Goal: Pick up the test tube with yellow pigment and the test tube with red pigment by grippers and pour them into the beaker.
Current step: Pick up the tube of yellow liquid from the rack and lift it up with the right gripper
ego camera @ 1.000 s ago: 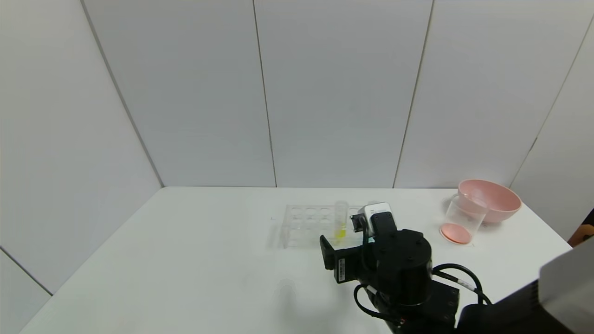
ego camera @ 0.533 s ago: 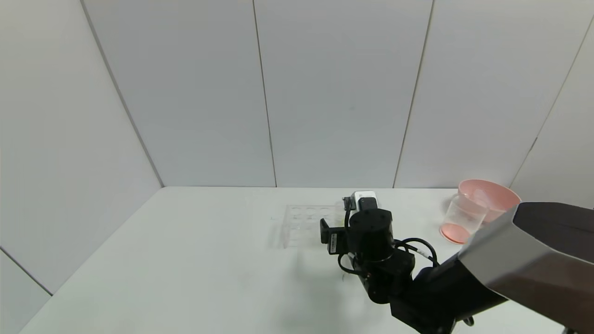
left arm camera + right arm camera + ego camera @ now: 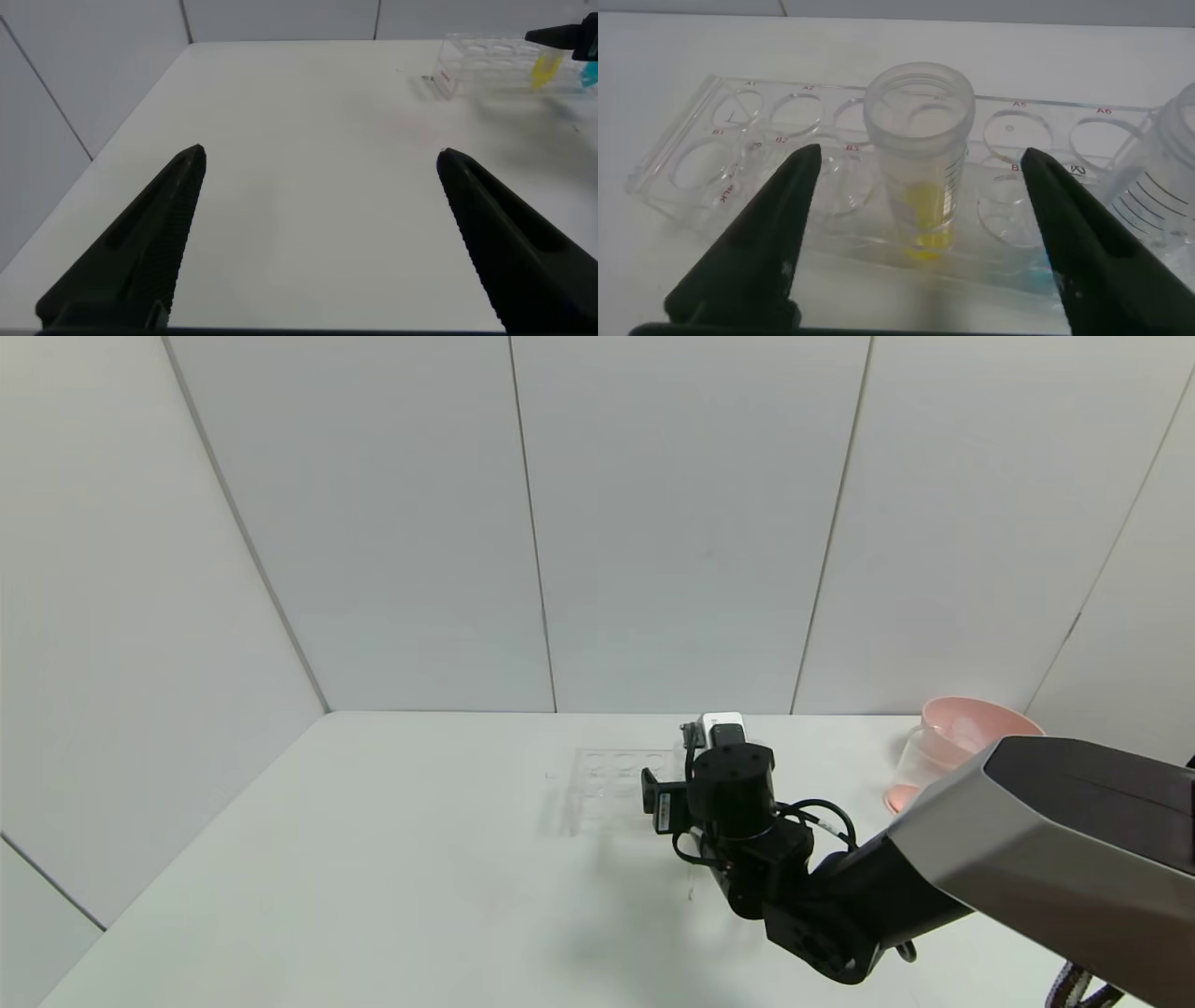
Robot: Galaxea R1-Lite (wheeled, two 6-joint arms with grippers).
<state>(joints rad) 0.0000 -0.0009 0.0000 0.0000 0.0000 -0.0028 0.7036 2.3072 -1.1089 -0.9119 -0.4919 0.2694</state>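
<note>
Red liquid [image 3: 900, 797] is already at the bottom of the beaker. The yellow pigment [image 3: 924, 207] will mix with that liquid and turn orange when I pour it in.
The test tube with yellow pigment [image 3: 920, 159] stands upright in a clear rack [image 3: 738, 159]. My right gripper [image 3: 920, 157] is open, one finger on each side of the tube and neither touching it. In the head view the right wrist [image 3: 733, 784] hides the tube and covers the right end of the rack [image 3: 611, 784]. The beaker [image 3: 920, 761] stands at the far right with red liquid at its bottom. The test tube with red pigment is out of view. My left gripper [image 3: 318, 163] is open and empty over bare table, far from the rack [image 3: 491, 56].
A like tube with blue liquid [image 3: 1167, 177] stands in the rack beside the yellow one. A pink bowl [image 3: 976, 721] sits behind the beaker at the table's far right corner. White wall panels close the back and sides.
My right arm has reached forward to the rack. Its wrist now hides the yellow tube in the head view, and the forearm covers part of the beaker.
</note>
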